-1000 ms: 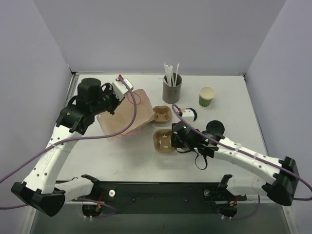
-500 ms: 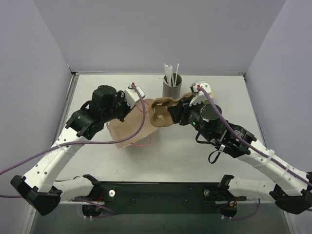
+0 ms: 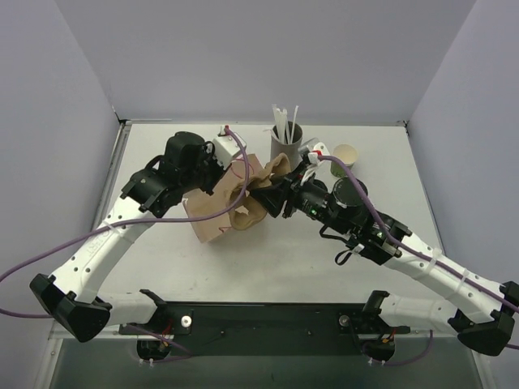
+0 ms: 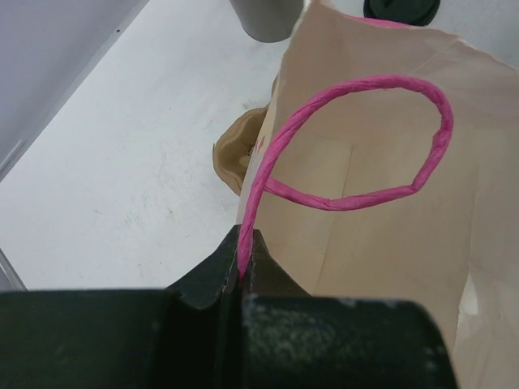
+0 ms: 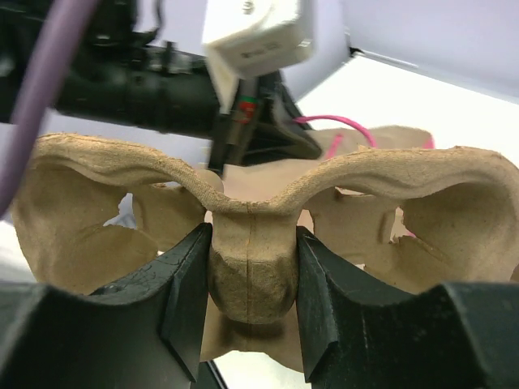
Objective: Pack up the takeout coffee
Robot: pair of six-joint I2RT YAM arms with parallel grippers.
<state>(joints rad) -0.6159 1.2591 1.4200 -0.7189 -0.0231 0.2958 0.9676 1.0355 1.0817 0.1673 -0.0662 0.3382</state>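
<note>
The pulp cup carrier (image 3: 254, 203) hangs tilted beside the paper bag, still outside it, so next my right gripper needs to bring the carrier over the bag's opening (image 3: 222, 193) before lowering it inside.
My left gripper (image 3: 230, 164) is shut on the pink handle (image 4: 362, 84) of a brown paper bag (image 3: 211, 217) and holds the bag's mouth up; its fingertips (image 4: 246, 240) pinch the cord. My right gripper (image 3: 272, 194) is shut on the middle post of a brown pulp cup carrier (image 5: 250, 258) and holds it in the air at the bag's mouth (image 3: 253, 198). The green cup with the dark top does not show. A dark round thing (image 4: 402, 7) sits at the top edge of the left wrist view; I cannot tell whether it is the lid.
A green cup with a pale cream inside (image 3: 345, 156) stands at the back right. A grey cylinder of white straws (image 3: 285, 143) stands just behind the two grippers. Side walls close the table in on the left and right.
My right gripper lifted the carrier off the table and carried it up and left to the bag's mouth. My left gripper moved right with the bag and lowered it slightly.
</note>
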